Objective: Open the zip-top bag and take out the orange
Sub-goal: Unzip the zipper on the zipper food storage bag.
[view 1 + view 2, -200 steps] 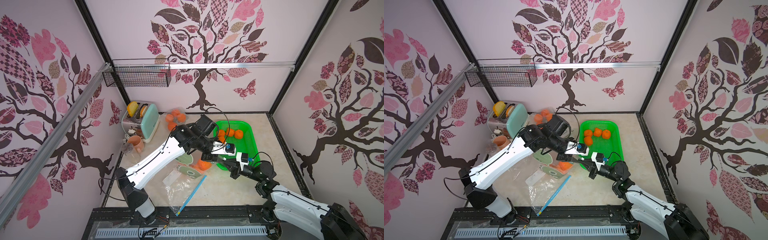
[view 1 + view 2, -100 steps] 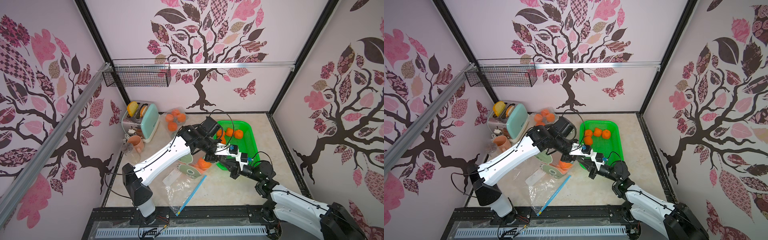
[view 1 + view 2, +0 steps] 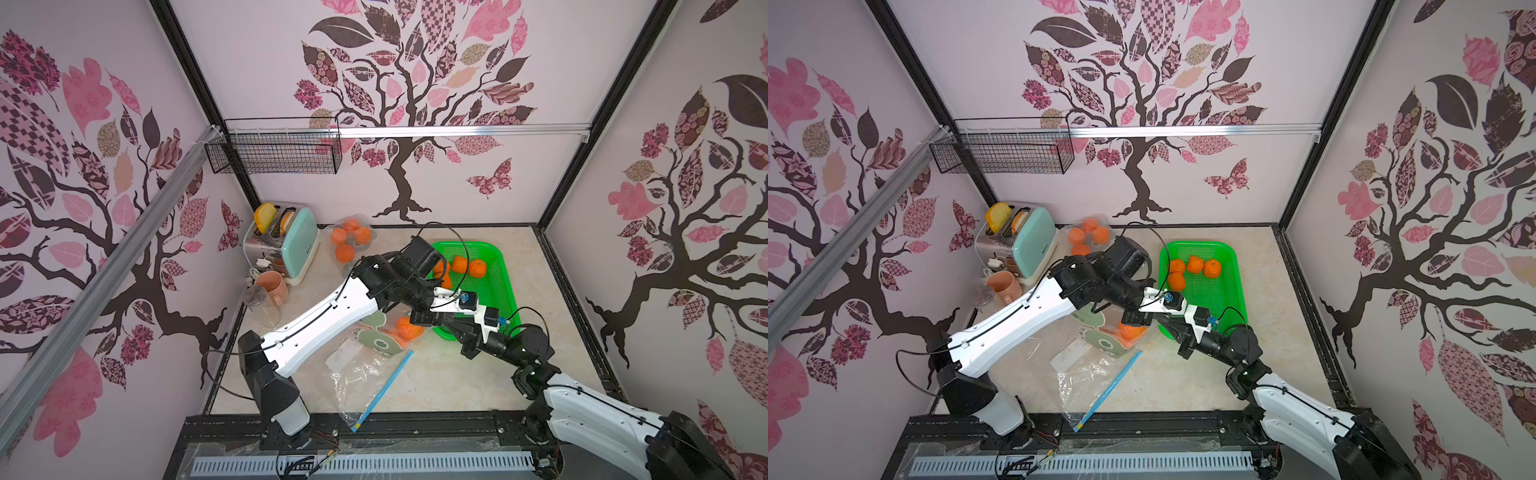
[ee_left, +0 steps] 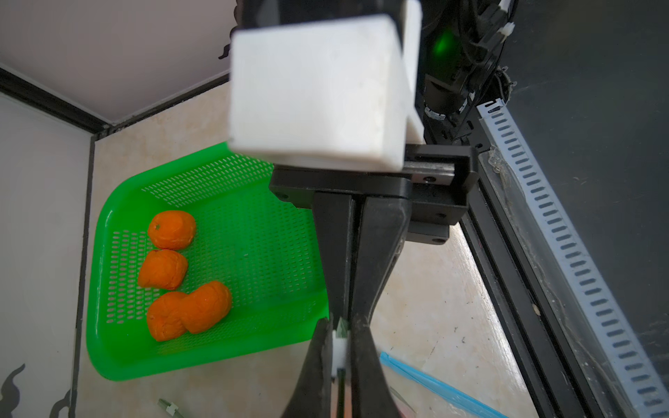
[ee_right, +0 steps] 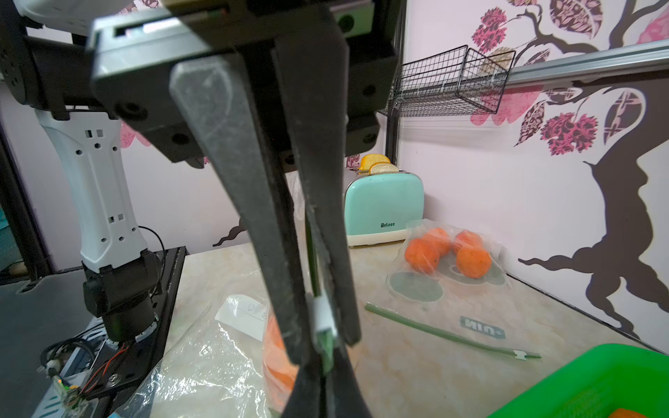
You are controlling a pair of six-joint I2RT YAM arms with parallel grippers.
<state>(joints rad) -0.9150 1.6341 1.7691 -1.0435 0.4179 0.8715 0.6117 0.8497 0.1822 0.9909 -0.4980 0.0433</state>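
I go on pulling the white zip slider (image 4: 340, 351) along the zip strip (image 5: 312, 268) with my left gripper until the zip strip's far end, because my right gripper holds down the zip strip's green end beside the slider.
The zip-top bag (image 3: 376, 340) lies left of the green basket with several oranges (image 3: 405, 328) inside it, its zip end raised off the table. My left gripper (image 4: 340, 334) is shut on the white zip slider (image 4: 339, 349). My right gripper (image 5: 325, 365) meets it tip to tip and is shut on the green end of the zip strip (image 5: 327, 349). In a top view both grippers, left (image 3: 428, 318) and right (image 3: 448, 323), meet just right of the oranges. Through the bag's film the oranges (image 5: 275, 347) show behind the jaws.
A green basket (image 3: 500, 291) holding several oranges stands right behind the grippers. A second bag of oranges (image 3: 351, 241), a toaster (image 3: 297, 245) and a mug (image 3: 272, 286) stand at the back left. An empty clear bag with a blue zip (image 3: 368, 384) lies in front.
My left gripper's jaws have closed onto the zip slider, and the left arm has shifted slightly toward the right gripper. The right arm has held still, shut.
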